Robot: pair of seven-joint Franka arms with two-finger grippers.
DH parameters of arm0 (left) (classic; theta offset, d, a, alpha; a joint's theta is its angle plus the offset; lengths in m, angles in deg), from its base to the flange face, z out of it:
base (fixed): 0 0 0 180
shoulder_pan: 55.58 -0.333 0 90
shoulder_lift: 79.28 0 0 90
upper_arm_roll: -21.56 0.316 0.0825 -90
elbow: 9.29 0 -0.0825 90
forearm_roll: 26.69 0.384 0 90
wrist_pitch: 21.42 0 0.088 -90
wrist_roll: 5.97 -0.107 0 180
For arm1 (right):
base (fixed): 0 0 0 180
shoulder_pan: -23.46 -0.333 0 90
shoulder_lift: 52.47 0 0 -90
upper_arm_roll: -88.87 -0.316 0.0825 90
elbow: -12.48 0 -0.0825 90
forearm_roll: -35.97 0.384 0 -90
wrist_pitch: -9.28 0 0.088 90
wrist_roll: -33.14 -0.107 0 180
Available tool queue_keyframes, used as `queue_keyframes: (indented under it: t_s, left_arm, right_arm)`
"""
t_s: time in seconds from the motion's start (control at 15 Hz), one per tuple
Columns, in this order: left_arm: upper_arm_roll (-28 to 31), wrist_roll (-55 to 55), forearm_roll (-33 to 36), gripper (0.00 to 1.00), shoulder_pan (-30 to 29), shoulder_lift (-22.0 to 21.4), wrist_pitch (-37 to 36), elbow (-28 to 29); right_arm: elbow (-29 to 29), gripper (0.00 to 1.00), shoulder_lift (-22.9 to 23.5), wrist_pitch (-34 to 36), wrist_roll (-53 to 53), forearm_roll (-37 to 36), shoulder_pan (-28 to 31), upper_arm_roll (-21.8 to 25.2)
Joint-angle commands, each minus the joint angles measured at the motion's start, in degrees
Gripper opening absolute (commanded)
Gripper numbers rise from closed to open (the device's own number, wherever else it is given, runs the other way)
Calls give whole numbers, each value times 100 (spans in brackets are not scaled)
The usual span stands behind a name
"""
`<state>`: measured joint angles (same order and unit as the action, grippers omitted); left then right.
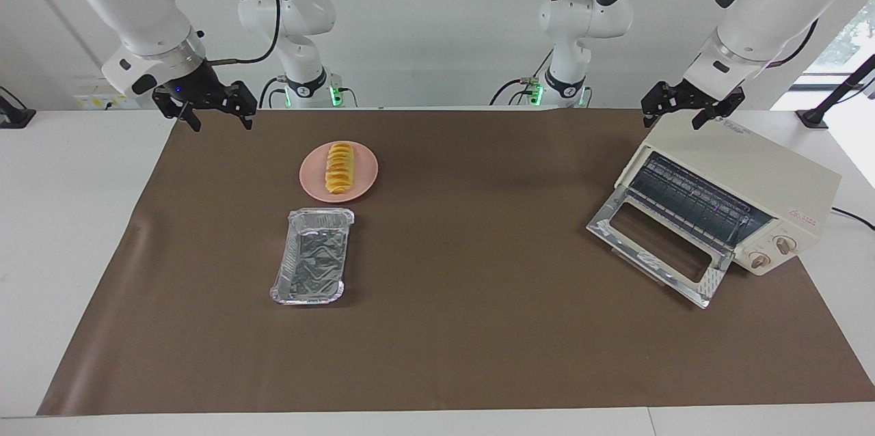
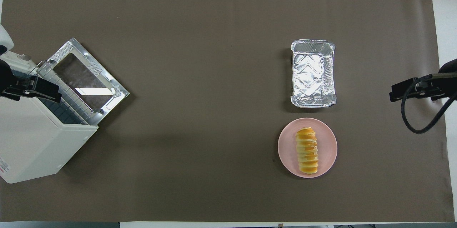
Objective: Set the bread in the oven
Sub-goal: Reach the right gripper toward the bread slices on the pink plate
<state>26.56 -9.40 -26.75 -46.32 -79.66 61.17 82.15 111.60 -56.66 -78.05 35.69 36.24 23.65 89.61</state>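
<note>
The bread (image 2: 307, 150) is shorter and narrower than the foil tray's opening (image 2: 313, 73), so I expect it to go in lengthwise as I lower it inside.
The bread (image 1: 338, 167), a ridged golden-yellow loaf, lies on a round pink plate (image 1: 311, 183) toward the right arm's end of the table; it also shows in the overhead view (image 2: 307, 151). The cream-white oven (image 1: 759, 173) stands at the left arm's end with its glass door (image 1: 656, 244) dropped open and the wire rack showing. My right gripper (image 1: 220, 120) is open and empty in the air over the mat's edge beside the plate. My left gripper (image 1: 671, 121) is open and empty just over the oven's top corner.
An empty rectangular foil tray (image 1: 321, 215) lies next to the plate, farther from the robots. A brown mat (image 1: 478, 327) covers the table. In the overhead view the oven (image 2: 32, 142) and its open door (image 2: 107, 78) take up the left arm's end.
</note>
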Motion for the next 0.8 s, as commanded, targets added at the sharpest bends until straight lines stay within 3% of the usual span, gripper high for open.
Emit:
queue_keyframes:
  t_s: [0.0, 0.27, 0.47, 0.74]
  left_arm:
    - [10, -26, -74, 100, -20, -172, 108, 190]
    - [10, -26, -74, 100, -20, -181, 108, 190]
    - [10, -26, -74, 100, -20, -172, 108, 190]
    - [10, -26, -74, 100, -20, -172, 108, 190]
  right_arm:
    - [571, 100, -353, -83, 1, -10, -10, -57]
    - [2117, 100, -925, -1259, -947, 254, -465, -207]
    - [2751, 100, -926, -1690, -1528, 385, -984, -207]
    - [3787, 100, -908, -3006, -2214, 552, -1573, -207]
